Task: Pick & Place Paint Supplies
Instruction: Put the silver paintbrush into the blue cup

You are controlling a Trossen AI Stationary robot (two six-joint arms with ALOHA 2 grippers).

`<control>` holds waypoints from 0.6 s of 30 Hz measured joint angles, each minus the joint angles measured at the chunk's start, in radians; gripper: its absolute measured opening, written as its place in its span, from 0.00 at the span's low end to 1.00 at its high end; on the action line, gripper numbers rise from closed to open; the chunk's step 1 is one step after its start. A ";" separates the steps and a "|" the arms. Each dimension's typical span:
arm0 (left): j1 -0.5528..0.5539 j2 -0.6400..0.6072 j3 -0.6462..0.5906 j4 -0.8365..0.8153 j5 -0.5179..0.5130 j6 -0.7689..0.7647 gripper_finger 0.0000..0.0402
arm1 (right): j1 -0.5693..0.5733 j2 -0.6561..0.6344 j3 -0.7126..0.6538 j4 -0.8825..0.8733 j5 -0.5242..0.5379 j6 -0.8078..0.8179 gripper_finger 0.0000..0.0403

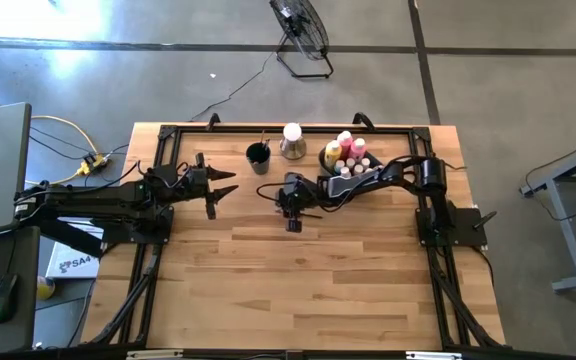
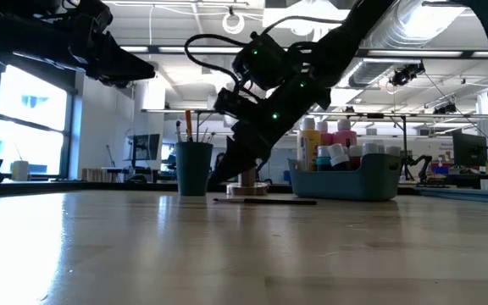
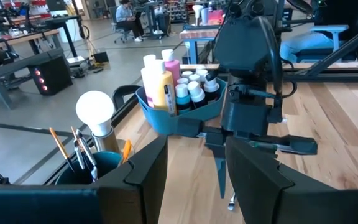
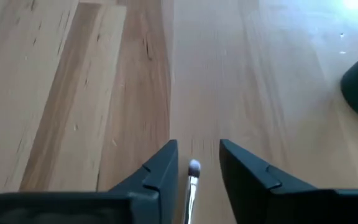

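The open fingers of the robot's right gripper are above the brush's tip [image 4: 194, 167] and too high to pinch it, so the robot should lower them to the wood before it closes them on the brush.
A thin dark brush [image 2: 265, 201] with a pale rounded tip [image 4: 193, 167] lies flat on the wooden table near its middle. My right gripper [image 4: 197, 146] slants down over it, open, one finger on each side of the tip with a gap to both. Pink, yellow and white-capped paint bottles [image 1: 346, 148] stand in the grey-blue bin [image 2: 346, 178] at the far right. My left gripper [image 1: 223, 190] waits open and level above the table's left part, holding nothing.
A dark round cup [image 1: 258, 155] with several brushes stands at the far edge, left of a white-bulbed stand [image 1: 292, 135]. The bin sits just behind my right arm. Bare wood stretches toward the table's near edge.
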 joint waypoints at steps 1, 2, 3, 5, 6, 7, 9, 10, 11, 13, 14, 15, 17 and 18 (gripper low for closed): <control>0.000 0.000 0.000 0.001 0.000 0.000 0.40 | 0.000 0.000 0.000 0.001 0.004 0.000 0.29; 0.000 0.000 0.000 0.000 0.000 0.000 0.40 | 0.000 0.000 0.000 -0.001 0.005 -0.001 0.30; 0.000 0.000 0.000 0.000 0.000 0.000 0.40 | -0.001 0.000 0.000 -0.004 0.005 -0.001 0.32; 0.000 0.000 0.000 0.000 0.000 0.000 0.40 | -0.005 0.000 0.000 -0.003 0.000 -0.001 0.34; 0.000 0.000 0.000 0.000 0.000 0.000 0.40 | -0.006 0.006 0.000 -0.001 -0.005 -0.001 0.34; 0.000 0.000 0.000 0.000 0.000 0.000 0.40 | -0.007 0.013 0.001 0.007 -0.007 -0.001 0.34; 0.000 0.000 0.000 0.000 0.000 0.000 0.40 | -0.013 0.022 -0.001 -0.005 -0.012 0.000 0.35; 0.000 0.000 0.000 0.000 0.000 0.000 0.40 | -0.014 0.029 -0.002 0.001 -0.012 0.000 0.34; 0.000 0.000 0.000 0.000 0.000 0.000 0.40 | -0.015 0.039 0.000 0.018 -0.013 -0.001 0.34; 0.000 0.000 0.000 0.000 0.000 0.000 0.40 | -0.020 0.048 0.000 0.011 -0.015 0.003 0.33; 0.000 0.000 0.000 0.000 0.000 0.000 0.40 | -0.023 0.056 -0.001 0.018 -0.020 0.007 0.33; 0.000 0.000 0.000 0.000 0.000 0.000 0.40 | -0.025 0.062 0.001 0.026 -0.023 0.007 0.33; 0.000 0.000 0.000 -0.002 0.000 0.000 0.40 | -0.030 0.063 0.001 0.024 -0.025 0.008 0.33; 0.000 0.000 0.000 -0.001 0.001 0.000 0.40 | -0.032 0.068 0.001 0.025 -0.027 0.008 0.33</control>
